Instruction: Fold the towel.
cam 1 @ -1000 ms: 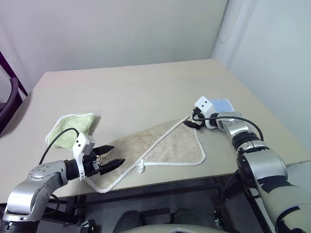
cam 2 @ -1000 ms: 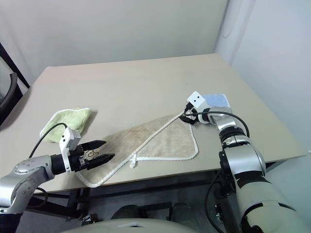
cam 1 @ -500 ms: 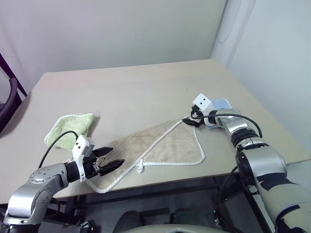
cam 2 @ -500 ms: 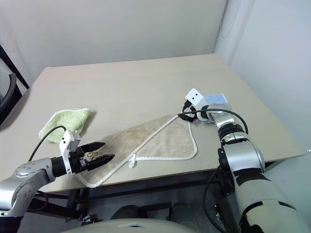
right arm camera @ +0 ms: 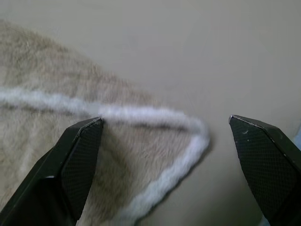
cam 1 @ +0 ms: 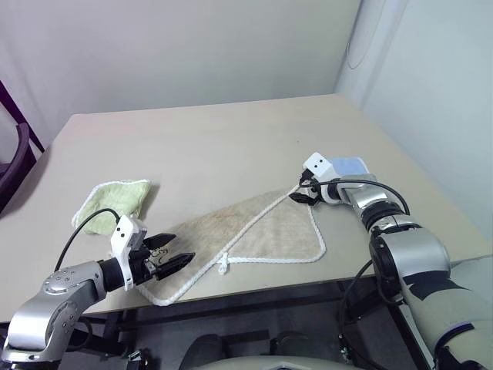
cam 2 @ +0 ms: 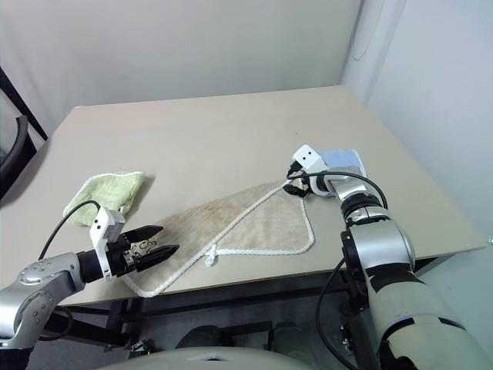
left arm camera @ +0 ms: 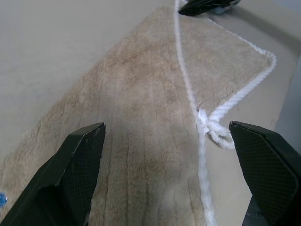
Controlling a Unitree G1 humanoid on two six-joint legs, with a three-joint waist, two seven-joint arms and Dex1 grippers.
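Observation:
The towel's near part (cam 1: 283,237) will follow and hang slack when the robot lifts the towel's corner (right arm camera: 203,133), because the white cord bends round that corner and runs on.
The towel (cam 1: 262,227) is beige with white cord edging and lies on the table's near half, one part folded over along a diagonal. A small white loop (cam 1: 223,266) sits at its near edge. My left gripper (cam 1: 181,247) hovers open just above the towel's near left corner, nothing between its fingers (left arm camera: 70,179). My right gripper (cam 1: 299,194) is open at the towel's far right corner (right arm camera: 188,127), which lies flat between its two fingers (right arm camera: 75,160). The left wrist view looks along the towel (left arm camera: 141,117) to the right gripper (left arm camera: 207,5).
A small light-green folded towel (cam 1: 115,199) lies left of the beige one. A light-blue cloth (cam 1: 350,166) lies just behind my right wrist. The table's (cam 1: 216,139) near edge runs close under the towel. A dark chair (cam 1: 15,154) stands off the table's left side.
My right wrist has tilted slightly down at the towel's corner. The left gripper and the towel have stayed put.

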